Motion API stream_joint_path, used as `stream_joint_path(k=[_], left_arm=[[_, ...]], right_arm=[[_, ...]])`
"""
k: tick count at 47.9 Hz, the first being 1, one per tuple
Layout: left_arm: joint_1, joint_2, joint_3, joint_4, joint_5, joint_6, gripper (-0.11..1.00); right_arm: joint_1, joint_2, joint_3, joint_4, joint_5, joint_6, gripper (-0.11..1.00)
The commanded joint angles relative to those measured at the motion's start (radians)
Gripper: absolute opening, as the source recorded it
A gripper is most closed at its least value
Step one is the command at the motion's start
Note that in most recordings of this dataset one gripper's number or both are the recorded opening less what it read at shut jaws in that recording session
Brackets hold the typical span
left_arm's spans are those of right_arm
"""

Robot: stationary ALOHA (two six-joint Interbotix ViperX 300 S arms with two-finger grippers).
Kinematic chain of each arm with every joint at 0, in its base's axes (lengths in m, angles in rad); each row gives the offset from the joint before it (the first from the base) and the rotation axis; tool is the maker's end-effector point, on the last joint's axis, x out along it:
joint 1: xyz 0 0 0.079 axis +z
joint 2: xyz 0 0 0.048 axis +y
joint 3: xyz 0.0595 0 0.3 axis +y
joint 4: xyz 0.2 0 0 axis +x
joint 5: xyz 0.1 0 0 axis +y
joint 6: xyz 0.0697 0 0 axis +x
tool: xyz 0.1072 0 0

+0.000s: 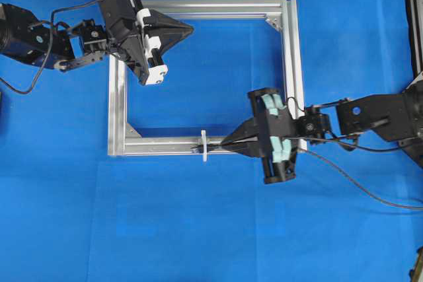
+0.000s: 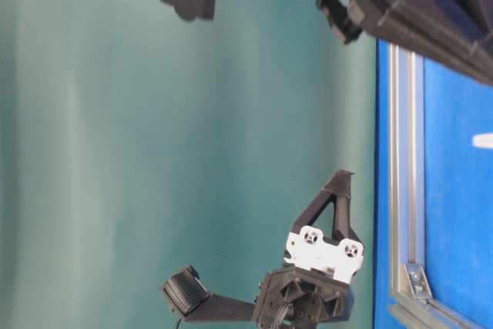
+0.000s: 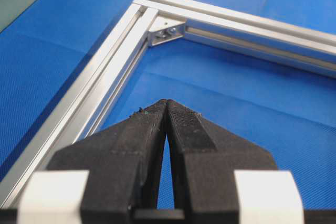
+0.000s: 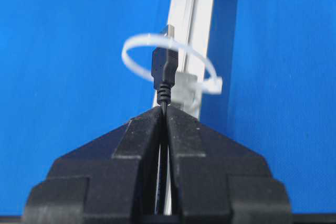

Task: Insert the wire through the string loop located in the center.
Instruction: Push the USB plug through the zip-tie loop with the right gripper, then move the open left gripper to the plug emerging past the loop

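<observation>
Next, I bring my left gripper over to take the plug's tip (image 1: 195,149), because the plug is poking through the string loop (image 1: 204,144) and my right gripper is close behind the loop.
The wire (image 4: 164,69) is a thin black cable ending in a dark plug, and my right gripper (image 4: 165,109) is shut on it just behind the plug. The plug sits inside the whitish string loop (image 4: 135,66), which stands on the silver rail (image 4: 197,3). The plug's metal tip pokes past the loop's far side. From overhead, the right gripper (image 1: 225,143) points left along the near rail (image 1: 158,144), and the wire (image 1: 215,144) reaches the string loop (image 1: 204,145). My left gripper (image 1: 192,30) is shut and empty over the frame's far left corner; its tips (image 3: 166,102) meet above blue cloth.
The square aluminium frame (image 1: 294,64) lies on a blue cloth, with a corner bracket (image 3: 165,32) ahead of the left gripper. The wire's slack (image 1: 360,188) trails off to the right under the right arm. A dark object (image 1: 413,18) runs along the right edge.
</observation>
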Motion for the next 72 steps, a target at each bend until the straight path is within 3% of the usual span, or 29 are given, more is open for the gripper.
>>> stream_joint_path(k=[1, 38, 72], left_arm=[[-0.002, -0.034, -0.015, 0.003, -0.006, 0.002, 0.0], [-0.014, -0.034, -0.008, 0.003, -0.005, -0.012, 0.0], [-0.321, -0.034, -0.003, 0.0, -0.005, -0.02, 0.0]], right_arm=[[0.002, 0.005, -0.04, 0.002, -0.011, 0.002, -0.01], [0.002, 0.026, -0.067, 0.002, -0.011, 0.002, -0.01], [0.002, 0.026, -0.064, 0.002, -0.02, 0.0, -0.01]])
